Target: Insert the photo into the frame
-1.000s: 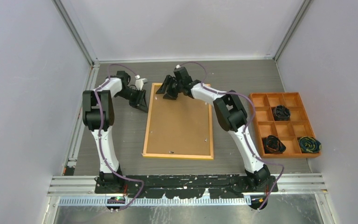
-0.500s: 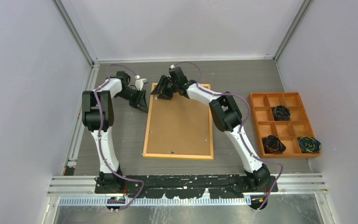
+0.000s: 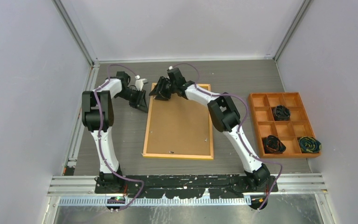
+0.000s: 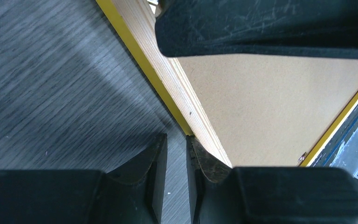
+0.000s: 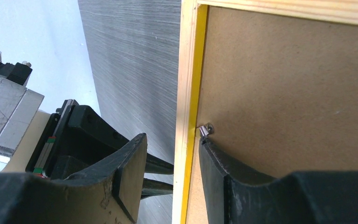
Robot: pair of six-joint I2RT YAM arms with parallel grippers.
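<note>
I should take the frame's long side (image 3: pixel 147 132) with my left gripper and turn the frame, because a metal tab (image 3: pixel 171 152) is at its near edge, away from my right gripper.
The frame (image 3: pixel 177 156) lies face down in the middle of the table, its brown backing board (image 3: pixel 179 123) facing up inside the tan and yellow rim. The photo is hidden. My right gripper (image 3: pixel 161 92) stands open astride the frame's left rail (image 5: pixel 186 70) near the far left corner. One finger is outside the rail. The other rests on the board beside a small metal tab (image 5: pixel 206 130). My left gripper (image 3: pixel 141 103) sits just outside that same rail (image 4: pixel 168 70). Its fingers (image 4: pixel 176 138) stand slightly apart with only table between them, one fingertip against the frame's edge.
An orange compartment tray (image 3: pixel 265 115) stands at the right with dark bundles (image 3: pixel 281 112) in three of its cells. Grey walls close in the table on the left, far and right sides. A metal rail (image 3: pixel 81 126) runs along the left edge.
My right gripper has slid left along the frame's far edge to the far left corner, and its jaws have narrowed a little. The left arm has stayed still.
</note>
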